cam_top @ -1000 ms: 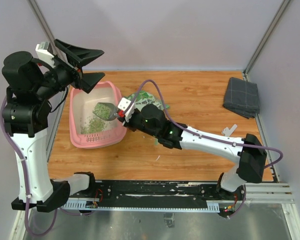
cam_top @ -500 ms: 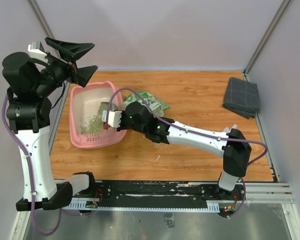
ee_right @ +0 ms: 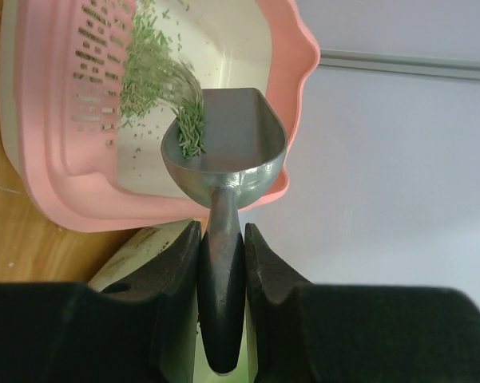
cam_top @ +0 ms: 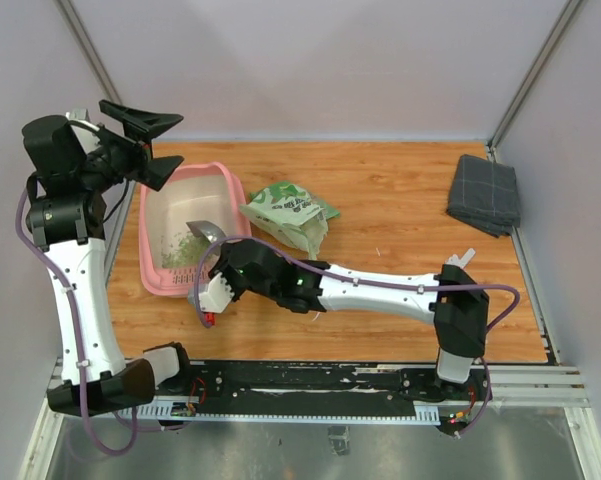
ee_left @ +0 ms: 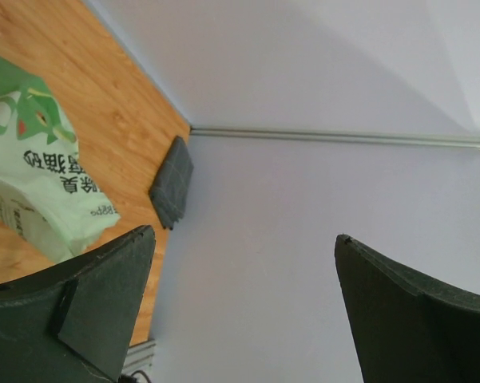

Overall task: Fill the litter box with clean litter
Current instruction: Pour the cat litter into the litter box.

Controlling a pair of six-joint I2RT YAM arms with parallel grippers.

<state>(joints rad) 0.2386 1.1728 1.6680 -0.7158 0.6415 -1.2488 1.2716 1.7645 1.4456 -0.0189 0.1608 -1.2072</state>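
The scoop's handle sits at an angle in the robot's right gripper, so the left gripper should hold the bowl's rim while the right gripper takes hold of the handle again before it scoops more.
The pink litter box lies at the table's left, and clean litter lies as a green grainy heap on its pale floor. My right gripper is shut on the dark handle of a grey metal scoop, whose bowl is over the box. In the right wrist view, the scoop is tilted and clean litter streams off it into the litter box, with the handle clamped in my right gripper. My left gripper hangs open and empty above the box's far left corner, and in its own view the left gripper faces the wall.
A light green printed bag lies right of the box, and the bag also shows in the left wrist view. A folded grey cloth sits at the far right by the wall. Walls close the left, back and right sides.
My right wrist has swung toward the near side of the box and tipped the scoop, so litter now runs off it. The left arm has shifted slightly, its gripper still open.
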